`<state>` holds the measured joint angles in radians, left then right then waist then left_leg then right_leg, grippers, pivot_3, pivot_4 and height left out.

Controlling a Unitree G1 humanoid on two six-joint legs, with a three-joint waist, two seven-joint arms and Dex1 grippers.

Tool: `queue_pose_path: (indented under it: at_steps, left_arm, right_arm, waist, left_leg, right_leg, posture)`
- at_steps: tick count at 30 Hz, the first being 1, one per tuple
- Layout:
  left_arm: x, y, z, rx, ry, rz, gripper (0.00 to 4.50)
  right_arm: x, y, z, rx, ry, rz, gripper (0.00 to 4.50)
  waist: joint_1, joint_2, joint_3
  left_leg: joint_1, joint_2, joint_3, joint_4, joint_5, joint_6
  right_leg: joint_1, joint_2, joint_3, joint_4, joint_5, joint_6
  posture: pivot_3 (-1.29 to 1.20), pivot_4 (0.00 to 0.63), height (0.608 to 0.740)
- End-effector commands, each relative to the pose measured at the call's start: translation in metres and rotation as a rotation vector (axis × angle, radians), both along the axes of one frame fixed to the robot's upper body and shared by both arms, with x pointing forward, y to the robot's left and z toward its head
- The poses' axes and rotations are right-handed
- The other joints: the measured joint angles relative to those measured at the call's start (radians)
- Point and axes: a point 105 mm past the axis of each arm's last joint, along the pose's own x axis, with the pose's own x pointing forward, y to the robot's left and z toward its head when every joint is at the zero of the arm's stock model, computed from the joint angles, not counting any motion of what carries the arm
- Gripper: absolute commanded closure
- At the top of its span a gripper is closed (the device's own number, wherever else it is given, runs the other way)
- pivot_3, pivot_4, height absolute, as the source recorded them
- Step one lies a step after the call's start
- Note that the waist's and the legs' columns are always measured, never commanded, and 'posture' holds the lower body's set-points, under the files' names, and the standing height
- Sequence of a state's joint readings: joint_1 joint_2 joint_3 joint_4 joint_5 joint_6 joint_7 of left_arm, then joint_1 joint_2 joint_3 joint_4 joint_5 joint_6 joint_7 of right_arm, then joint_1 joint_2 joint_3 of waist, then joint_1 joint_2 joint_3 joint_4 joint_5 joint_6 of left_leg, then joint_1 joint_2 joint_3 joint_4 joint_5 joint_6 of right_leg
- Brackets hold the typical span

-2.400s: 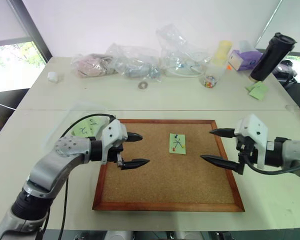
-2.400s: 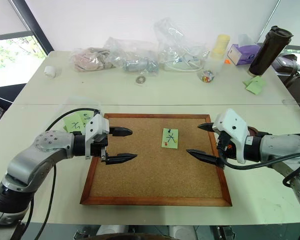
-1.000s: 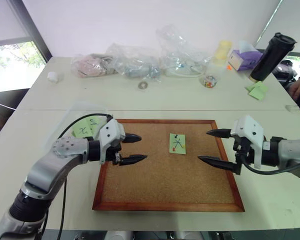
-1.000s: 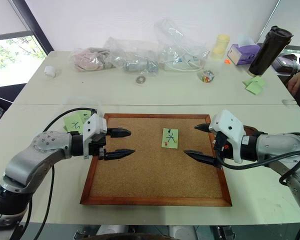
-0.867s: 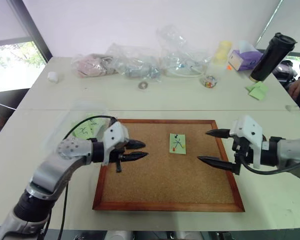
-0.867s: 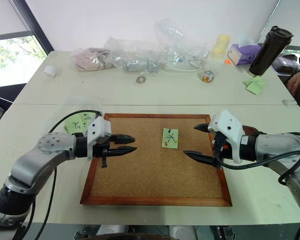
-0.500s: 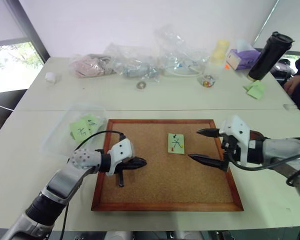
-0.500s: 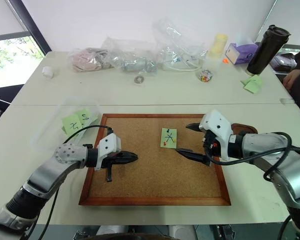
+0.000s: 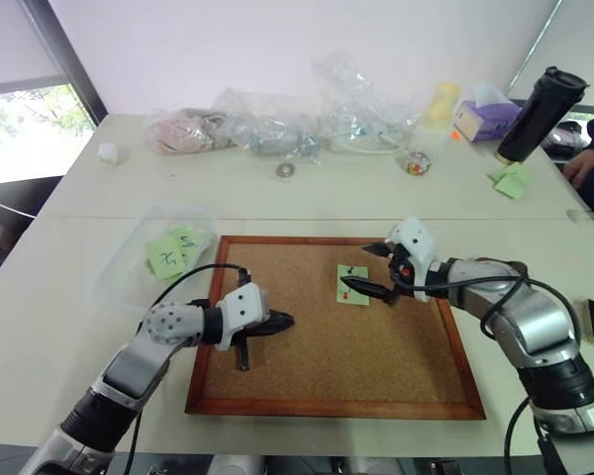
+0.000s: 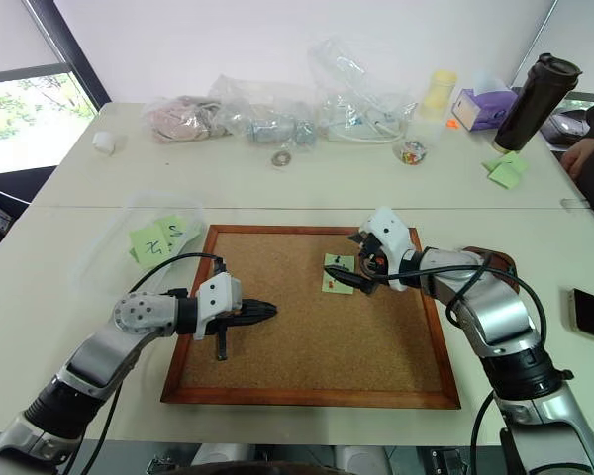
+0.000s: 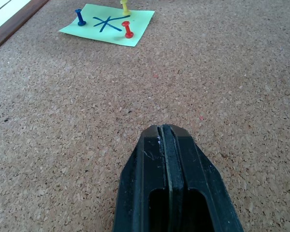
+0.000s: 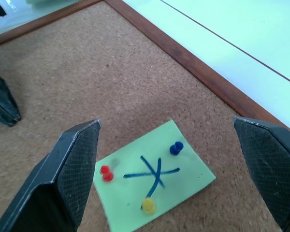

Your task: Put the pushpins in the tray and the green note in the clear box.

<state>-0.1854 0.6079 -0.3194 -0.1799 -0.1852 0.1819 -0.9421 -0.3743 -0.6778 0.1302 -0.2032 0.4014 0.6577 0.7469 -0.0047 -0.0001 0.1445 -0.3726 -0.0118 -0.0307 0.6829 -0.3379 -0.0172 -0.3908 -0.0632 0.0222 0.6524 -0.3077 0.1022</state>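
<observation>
Pushpins hold the green note on the cork board. The robot's right gripper is nearer the tray, so it should take the blue pushpin there before the note leaves.
The green note with a blue cross lies on the cork board, held by a blue pushpin, a red pushpin and a yellow one. My right gripper hovers just over the note, open, its fingers wide on either side. My left gripper is shut on nothing, low over the board's left part and pointing toward the note. The clear box sits left of the board with scribbled green notes inside. The brown tray peeks out behind my right forearm.
Clear plastic bags line the back of the table, with a small jar, a purple tissue box and a black tumbler. A phone lies at the right edge, and a person's hand rests at the far right.
My left gripper has shut and dropped close to the board. My right gripper, still open, has moved forward and left until it stands over the green note.
</observation>
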Motion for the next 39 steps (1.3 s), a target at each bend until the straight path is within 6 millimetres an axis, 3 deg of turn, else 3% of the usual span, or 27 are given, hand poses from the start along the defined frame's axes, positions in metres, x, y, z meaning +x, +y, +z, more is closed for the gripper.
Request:
queue_pose_path:
  at_steps: [1,12,21,22,27,39]
  left_arm:
    - [0.000,0.013,-0.027,0.092,0.065,0.071,4.49]
    - [-0.005,0.012,-0.025,0.085,0.058,0.081,4.49]
    - [-0.006,0.015,-0.024,0.084,0.059,0.105,4.50]
    - [-0.006,0.015,-0.025,0.085,0.063,0.109,4.50]
    - [-0.008,0.015,-0.027,0.092,0.083,0.103,4.50]
    - [-0.008,0.011,-0.035,0.098,0.112,0.074,4.50]
  right_arm:
    - [0.005,0.004,0.000,-0.012,-0.028,0.023,0.00]
    - [0.017,0.001,-0.017,-0.018,-0.003,0.003,0.00]
    - [0.019,0.002,-0.020,-0.017,-0.006,0.007,4.35]
    - [0.018,0.004,-0.019,-0.022,-0.012,0.018,4.47]
    - [0.018,0.003,-0.009,-0.024,-0.049,0.018,4.47]
    - [0.007,-0.008,0.046,0.034,-0.157,-0.018,4.47]
  waist:
    - [-0.001,0.000,0.000]
    - [-0.005,0.000,0.000]
    - [-0.007,0.001,-0.001]
    - [-0.007,0.001,-0.001]
    - [-0.007,0.001,-0.001]
    - [-0.006,0.001,-0.001]
  left_leg:
    - [0.000,0.000,0.000,0.000,0.000,0.000]
    - [0.000,0.000,0.000,0.000,0.000,0.001]
    - [0.000,0.000,0.000,0.000,-0.001,0.001]
    - [0.000,0.000,0.000,0.000,-0.001,0.001]
    - [0.000,0.000,0.000,0.000,-0.001,0.001]
    - [0.000,0.000,0.000,-0.001,-0.001,0.002]
  right_leg:
    - [0.000,0.000,0.000,0.000,0.000,0.000]
    - [0.000,0.000,0.000,0.000,0.000,0.000]
    - [0.000,0.000,0.000,0.000,0.000,0.000]
    - [0.000,0.000,0.000,0.001,0.000,0.000]
    - [-0.001,0.000,0.000,0.001,0.000,0.000]
    - [-0.001,0.000,0.000,0.001,0.000,0.000]
  posture:
    - [0.00,0.150,0.740]
    - [0.00,0.150,0.740]
    - [0.00,0.150,0.740]
    - [0.00,0.150,0.740]
    - [0.00,0.150,0.740]
    - [0.00,0.150,0.740]
